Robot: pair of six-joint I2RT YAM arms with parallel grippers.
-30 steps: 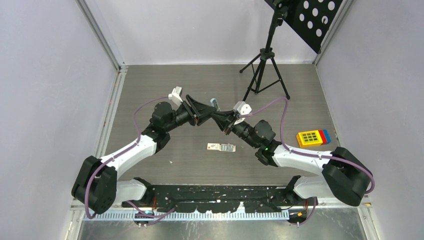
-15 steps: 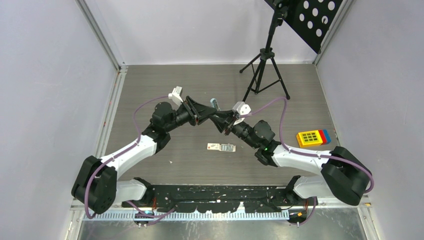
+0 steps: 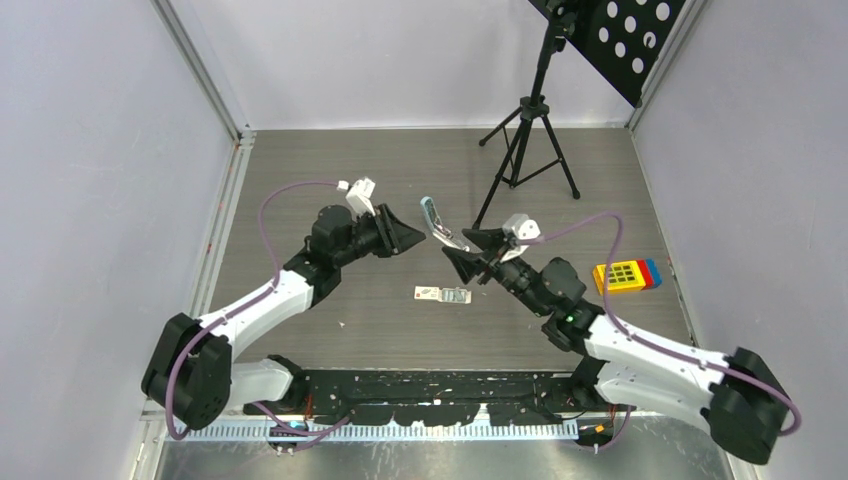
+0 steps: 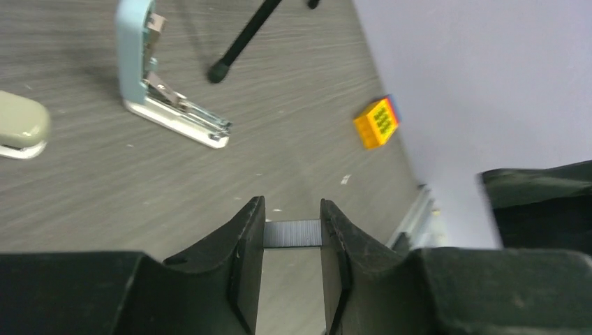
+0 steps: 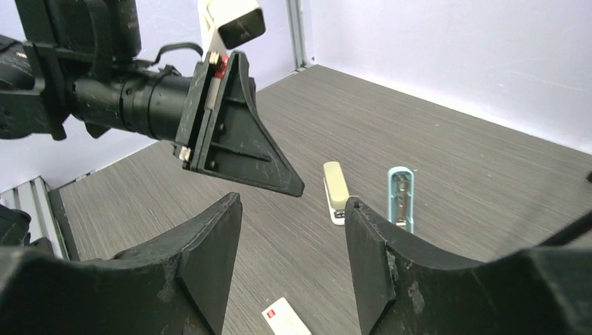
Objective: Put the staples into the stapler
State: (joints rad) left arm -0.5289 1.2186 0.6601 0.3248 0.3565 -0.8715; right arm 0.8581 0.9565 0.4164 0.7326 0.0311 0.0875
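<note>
The silvery-grey strip (image 4: 292, 234) is level in my left gripper's fingers and clear tabletop (image 3: 416, 266) is beside the staples box, so my left gripper keeps going down and lets go of the strip there.
My left gripper (image 4: 293, 209) is shut on a short silvery-grey strip of staples (image 4: 293, 234), held crosswise between the fingertips above the table. A light blue stapler (image 4: 150, 84) lies swung open beyond it, its white base (image 3: 455, 242) flat and its top raised. My right gripper (image 5: 293, 202) stands open and holds nothing, facing the left gripper (image 5: 237, 153) across a gap. The white staples box (image 5: 285, 319) with a red mark lies on the table below, and shows in the top view (image 3: 440, 294) between the two arms.
A beige stapler (image 5: 336, 190) lies beside the blue one. A black tripod (image 3: 525, 140) stands at the back, one foot near the blue stapler. A yellow block toy (image 3: 626, 275) sits at the right. Grey walls enclose the table on three sides.
The two grippers met tip to tip a second ago and have drawn apart. The right jaws opened and that arm pulled back right. The left gripper stayed closed and hardly moved.
</note>
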